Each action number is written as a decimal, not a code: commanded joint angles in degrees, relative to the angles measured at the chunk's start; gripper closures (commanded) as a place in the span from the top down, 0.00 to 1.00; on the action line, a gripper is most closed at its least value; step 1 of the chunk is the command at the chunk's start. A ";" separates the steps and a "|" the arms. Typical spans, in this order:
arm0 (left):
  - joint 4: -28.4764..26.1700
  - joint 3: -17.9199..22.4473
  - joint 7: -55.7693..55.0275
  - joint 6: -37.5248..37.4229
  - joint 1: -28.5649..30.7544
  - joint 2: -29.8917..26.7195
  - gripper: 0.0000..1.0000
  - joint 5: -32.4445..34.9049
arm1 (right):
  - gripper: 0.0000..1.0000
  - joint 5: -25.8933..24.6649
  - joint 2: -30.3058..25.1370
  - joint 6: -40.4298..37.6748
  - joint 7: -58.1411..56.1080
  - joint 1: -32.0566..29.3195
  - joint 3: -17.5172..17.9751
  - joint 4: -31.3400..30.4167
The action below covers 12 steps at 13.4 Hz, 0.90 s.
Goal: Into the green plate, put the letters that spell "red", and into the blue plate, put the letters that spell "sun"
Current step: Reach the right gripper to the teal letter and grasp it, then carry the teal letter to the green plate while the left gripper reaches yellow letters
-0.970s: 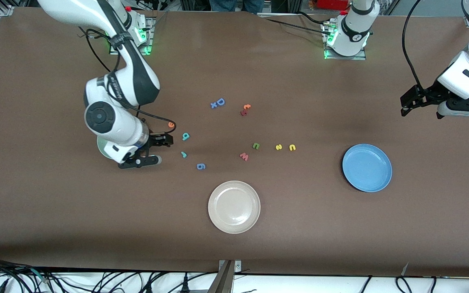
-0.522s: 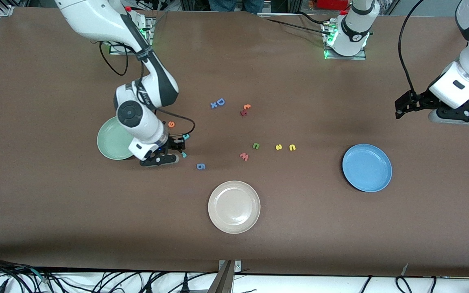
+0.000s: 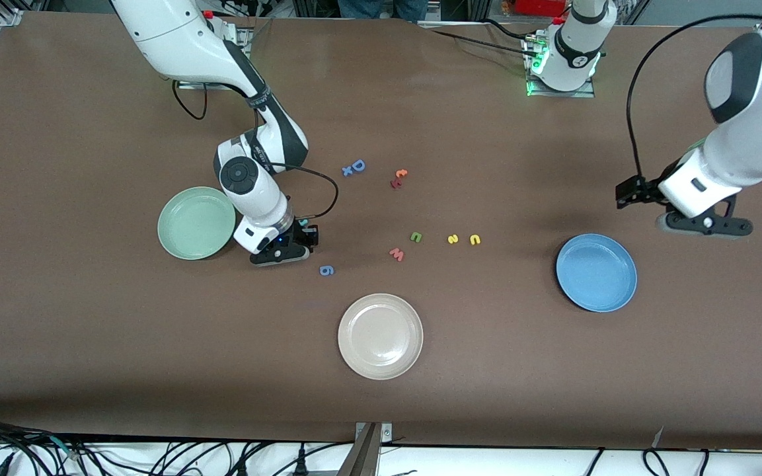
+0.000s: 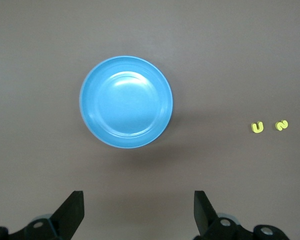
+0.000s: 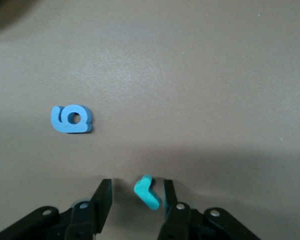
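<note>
I should keep moving my left gripper to the yellow "n" [image 3: 474,239] until its fingers are around both legs, because a clear gap to the yellow "s" leaves room for the fingers.
In the right wrist view the small teal "r" [image 5: 149,195] lies on the table between the fingers of my right gripper [image 5: 137,190]. One finger touches it and a gap shows at the other, so the jaws are open around it. From the front, the right gripper [image 3: 298,246] is low beside the green plate [image 3: 197,223]. The teal "d" [image 3: 303,223] peeks out by the wrist, and the orange "e" is hidden. Green "u" [image 3: 416,237], yellow "s" [image 3: 453,239] and yellow "n" [image 3: 475,240] lie mid-table. My left gripper [image 3: 704,225] hangs open by the blue plate [image 3: 596,272].
A blue "g" [image 3: 327,270] lies close to the right gripper, nearer the front camera. A pinkish "w" [image 3: 396,254], a blue "D" [image 3: 356,166] and red-orange letters [image 3: 398,178] lie around the middle. A cream plate [image 3: 381,336] sits near the front edge.
The right arm has swung off the green plate and come down over the teal "r", its fingers narrowing around it. The left arm has come lower beside the blue plate.
</note>
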 commanded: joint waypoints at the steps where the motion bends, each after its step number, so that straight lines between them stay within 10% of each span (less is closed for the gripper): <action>1: 1.40 -0.16 -6.53 2.16 -1.92 3.93 0.95 -3.02 | 0.46 0.67 -0.38 1.33 -0.17 0.56 -0.52 -0.72; 12: 0.00 -3.06 -24.47 18.24 -12.55 20.64 0.95 -3.20 | 0.00 -0.03 0.06 1.16 -1.57 0.56 -0.61 -0.37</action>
